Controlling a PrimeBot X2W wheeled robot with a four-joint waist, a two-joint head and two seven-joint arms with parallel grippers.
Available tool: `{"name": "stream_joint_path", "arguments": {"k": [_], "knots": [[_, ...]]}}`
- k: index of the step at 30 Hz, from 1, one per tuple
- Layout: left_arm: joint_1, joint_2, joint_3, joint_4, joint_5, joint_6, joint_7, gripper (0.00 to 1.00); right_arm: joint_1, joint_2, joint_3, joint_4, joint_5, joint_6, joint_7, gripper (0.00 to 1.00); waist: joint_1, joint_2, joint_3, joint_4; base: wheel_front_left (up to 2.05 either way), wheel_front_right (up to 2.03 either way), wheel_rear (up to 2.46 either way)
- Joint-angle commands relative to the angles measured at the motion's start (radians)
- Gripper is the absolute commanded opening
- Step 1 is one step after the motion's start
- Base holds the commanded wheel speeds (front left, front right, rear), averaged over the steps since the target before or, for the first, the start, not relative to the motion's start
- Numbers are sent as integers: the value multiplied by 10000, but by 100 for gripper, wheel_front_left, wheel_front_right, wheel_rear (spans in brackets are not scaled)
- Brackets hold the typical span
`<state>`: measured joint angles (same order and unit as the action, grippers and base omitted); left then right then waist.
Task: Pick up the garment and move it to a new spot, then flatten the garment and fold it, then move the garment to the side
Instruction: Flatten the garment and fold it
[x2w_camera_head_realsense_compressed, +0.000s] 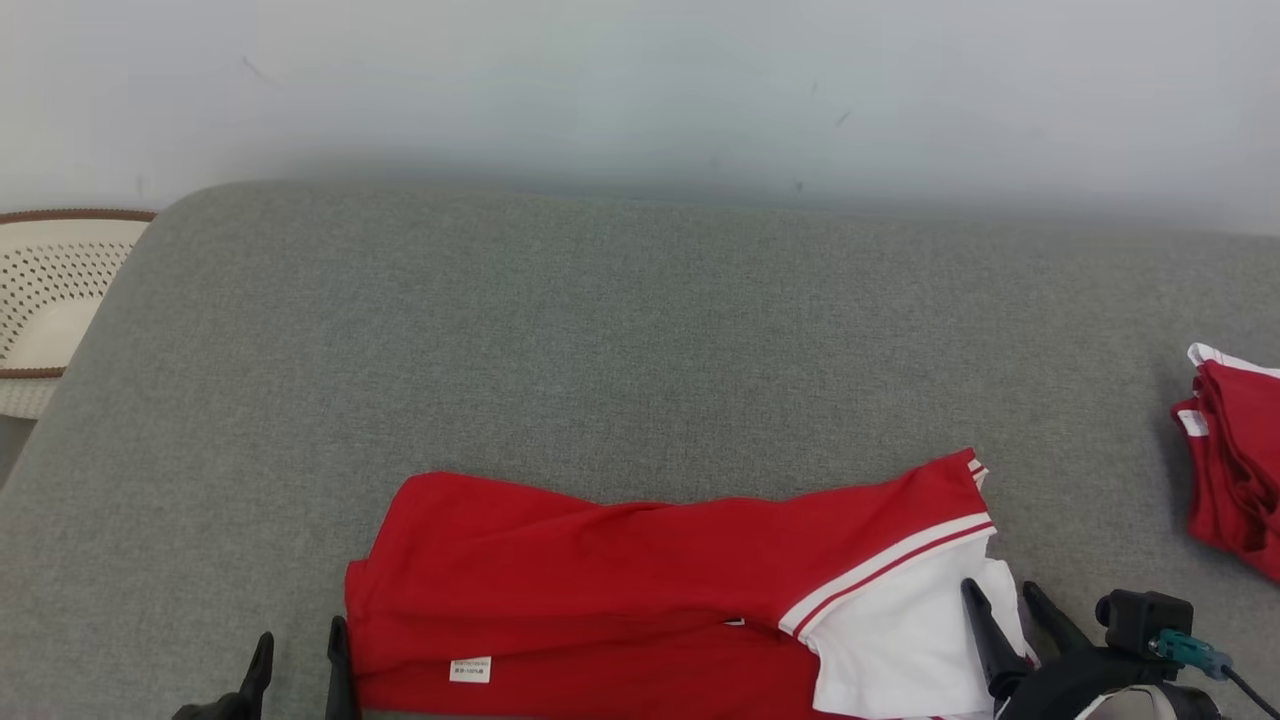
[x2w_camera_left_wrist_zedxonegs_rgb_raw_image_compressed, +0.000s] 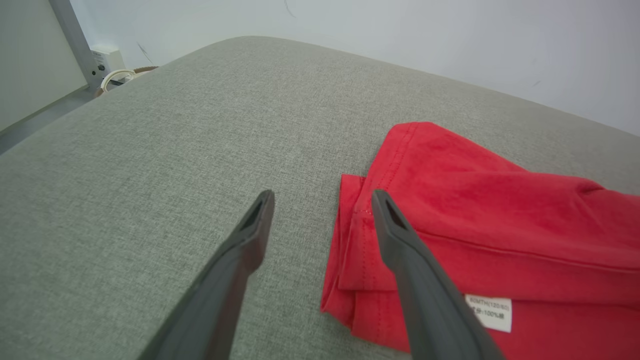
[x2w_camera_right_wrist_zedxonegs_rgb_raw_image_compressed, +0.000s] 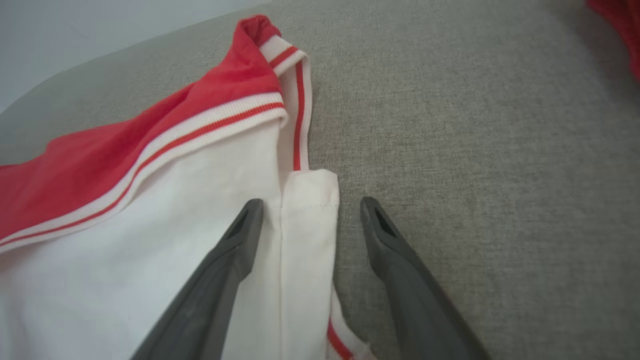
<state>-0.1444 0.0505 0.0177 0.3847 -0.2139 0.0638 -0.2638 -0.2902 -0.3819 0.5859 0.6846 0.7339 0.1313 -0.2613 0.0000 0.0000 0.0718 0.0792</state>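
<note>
The red end (x2w_camera_head_realsense_compressed: 396, 600) is lying spread out on the grey cushion, so I expect the white end to fold over on top of the red cloth (x2w_camera_head_realsense_compressed: 624, 576) when I lift the white edge and carry it to the left.
The garment (x2w_camera_head_realsense_compressed: 620, 580) is a red shirt with a white, red-striped end, lying folded in a long band across the near part of the grey cushion. Its red end with a small white label (x2w_camera_left_wrist_zedxonegs_rgb_raw_image_compressed: 492, 312) lies at the left, its white end (x2w_camera_right_wrist_zedxonegs_rgb_raw_image_compressed: 150, 240) at the right. My left gripper (x2w_camera_head_realsense_compressed: 300, 650) stands open at the red end's edge; one finger is over the cloth (x2w_camera_left_wrist_zedxonegs_rgb_raw_image_compressed: 500, 225), the other over bare cushion. My right gripper (x2w_camera_head_realsense_compressed: 1005, 600) is open too, straddling the white hem's edge, holding nothing.
The grey fabric cushion (x2w_camera_head_realsense_compressed: 640, 330) stretches wide behind the garment. A second red garment (x2w_camera_head_realsense_compressed: 1235, 460) lies bunched at the right edge. A pale perforated basket (x2w_camera_head_realsense_compressed: 50, 300) stands off the cushion at the far left. A white wall runs behind.
</note>
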Motion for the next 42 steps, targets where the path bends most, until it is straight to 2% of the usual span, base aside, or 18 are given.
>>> {"name": "stream_joint_path", "arguments": {"k": [1,4,9,11,12,13,14,15,16,17,18,22,27,35,42], "knots": [[-13,5,-6,-19,8,41,-6,100,-93,63,-17,48,-31,-13,-43,100,0,0,110,74,0,0,0],[-79,5,-17,-39,16,44,-6,100,-138,203,144,267,146,-12,-7,100,0,0,209,109,0,0,0],[-206,5,-99,-43,6,71,-6,100,-252,393,1172,346,912,-2,51,100,0,0,303,175,0,0,0],[-216,7,-128,-53,-11,71,-6,100,-333,351,1451,423,1115,11,53,95,0,0,318,197,0,0,0],[-203,7,-138,-55,-18,72,-6,100,-377,343,1619,473,1230,13,57,80,0,0,323,209,0,0,0],[-196,7,-148,-49,-27,75,-6,100,-414,329,1760,528,1323,16,64,61,0,0,330,220,0,0,0],[-214,7,-148,-47,-35,76,-6,100,-431,328,1897,579,1440,18,67,46,0,0,339,228,0,0,0],[-234,7,-159,-51,-39,71,-6,100,-476,344,2025,664,1573,18,93,37,0,0,351,238,0,0,0],[-252,5,-171,-49,-39,65,-6,100,-537,337,2160,749,1673,18,103,18,0,0,363,247,0,0,0],[-272,7,-181,-41,-46,58,-6,100,-574,333,2262,843,1756,8,118,14,0,0,379,257,0,0,0],[-286,7,-184,-30,-59,54,-6,100,-613,336,2370,937,1848,-2,155,0,0,0,389,268,0,0,0],[-303,8,-219,-18,-75,57,-6,100,-913,311,2642,1319,2109,-16,143,0,0,0,430,315,0,0,0],[-237,7,-197,-100,36,58,-6,100,-1278,-103,1915,1697,2084,-79,59,0,0,0,356,270,0,0,0],[-9,7,-270,-48,12,41,-6,100,-737,-384,498,1404,1398,-46,-11,0,0,0,-45,-215,0,0,0],[89,3,-356,52,-29,7,-6,100,-690,-467,103,738,796,-16,-23,0,0,0,-307,-762,0,0,0]]}}
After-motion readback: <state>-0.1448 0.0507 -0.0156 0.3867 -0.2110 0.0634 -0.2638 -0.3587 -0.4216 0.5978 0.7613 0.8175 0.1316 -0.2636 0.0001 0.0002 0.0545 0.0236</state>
